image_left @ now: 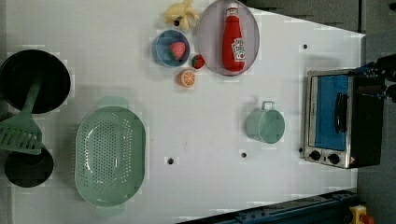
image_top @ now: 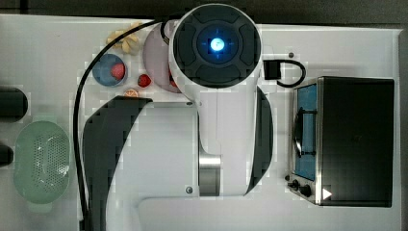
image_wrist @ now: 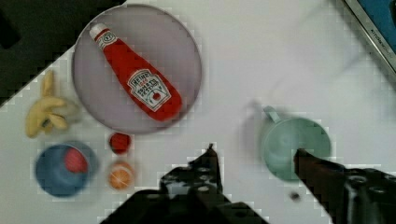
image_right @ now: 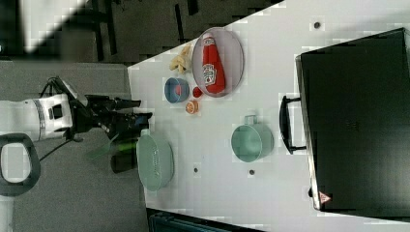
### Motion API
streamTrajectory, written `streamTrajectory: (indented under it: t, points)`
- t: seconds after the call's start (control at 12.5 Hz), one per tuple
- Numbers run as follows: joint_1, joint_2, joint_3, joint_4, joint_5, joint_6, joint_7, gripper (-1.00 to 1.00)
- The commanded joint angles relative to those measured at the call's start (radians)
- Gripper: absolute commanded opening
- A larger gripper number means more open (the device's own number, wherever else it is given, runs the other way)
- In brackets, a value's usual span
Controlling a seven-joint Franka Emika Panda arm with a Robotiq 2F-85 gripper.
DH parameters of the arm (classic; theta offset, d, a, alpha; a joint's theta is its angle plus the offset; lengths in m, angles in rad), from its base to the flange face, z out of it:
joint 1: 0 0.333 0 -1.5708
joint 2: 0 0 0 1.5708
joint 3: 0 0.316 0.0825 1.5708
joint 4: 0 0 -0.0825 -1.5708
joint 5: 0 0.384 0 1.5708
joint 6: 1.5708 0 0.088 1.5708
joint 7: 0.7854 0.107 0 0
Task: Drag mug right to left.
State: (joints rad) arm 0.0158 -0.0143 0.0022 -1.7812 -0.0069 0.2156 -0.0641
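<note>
I expect the sage-green mug (image_left: 266, 127) to slide along upright when I drag the mug's rim, because it stands upright with clear white surface (image_left: 198, 144) toward the colander.
The sage-green mug (image_left: 265, 126) stands upright on the white table (image_left: 196, 121), its small handle toward the plate side, close to the toaster oven. In the right view the mug (image_right: 251, 141) sits beside the oven's handle. In the wrist view my gripper (image_wrist: 255, 150) hangs high above the table and is open, with nothing between its dark fingers (image_wrist: 210, 161). The mug (image_wrist: 292, 144) lies below, partly behind one fingertip. In the top view the arm (image_top: 216, 45) covers the mug.
A toaster oven (image_left: 334, 119) stands at the left view's right. A ketchup bottle (image_left: 233, 37) lies on a pink plate (image_left: 208, 42). Nearby are a blue bowl (image_left: 166, 56) holding a strawberry, an orange half (image_left: 187, 78) and bananas (image_left: 182, 13). A pale green colander (image_left: 109, 156) and a black pan (image_left: 32, 79) sit at the left view's left.
</note>
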Motion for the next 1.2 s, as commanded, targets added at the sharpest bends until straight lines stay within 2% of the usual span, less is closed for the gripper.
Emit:
streamTrajectory:
  t: [0.08,0.24,0.56,0.8,1.2]
  points:
    - [-0.027,-0.203,-0.051,-0.085,-0.002,-0.173,0.105,0.6]
    - [-0.027,-0.201,-0.05,-0.101,-0.001,-0.171,0.099,0.99]
    - [-0.024,-0.165,-0.03,-0.184,-0.001,-0.156,0.03,1.0]
    - [-0.024,-0.107,-0.021,-0.264,-0.001,-0.092,-0.141,1.0]
    - [-0.024,-0.052,-0.021,-0.428,-0.003,0.227,-0.567,1.0]
